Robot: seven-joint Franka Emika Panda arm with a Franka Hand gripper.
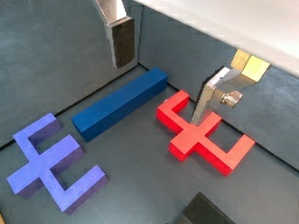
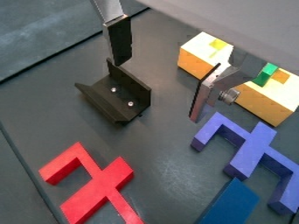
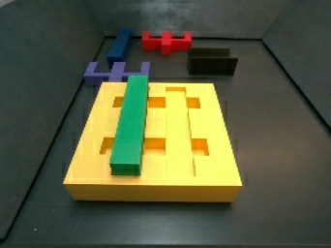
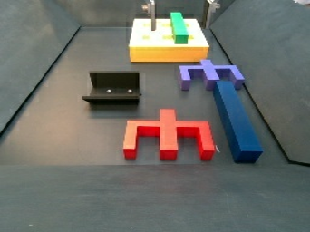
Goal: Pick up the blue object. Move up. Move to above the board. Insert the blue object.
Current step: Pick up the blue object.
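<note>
The blue bar [image 3: 119, 46] will go only partway down into the empty groove when I put it in, because the green bar [image 3: 131, 126] sticks up above the board.
The blue object [image 1: 117, 105] is a long blue bar lying flat on the dark floor, also seen in both side views [image 3: 120, 44] [image 4: 237, 118] and partly in a wrist view [image 2: 239, 206]. The board [image 3: 207, 165] is a yellow grooved slab with a green bar [image 3: 134, 121] set in one groove; it also shows in a side view [image 4: 151, 53] and in both wrist views [image 2: 197, 59] [image 1: 249, 64]. The gripper [image 1: 163, 74] [image 2: 163, 70] is open and empty, well above the floor. Its fingertips just show at the upper edge of a side view [image 4: 182, 5], above the board's end of the floor.
A red comb-shaped block [image 4: 169, 134] lies beside the blue bar's end. A purple-blue comb block [image 4: 212, 72] lies between the bar and the board. The dark fixture [image 4: 112, 88] stands on the floor to one side. Grey walls ring the floor.
</note>
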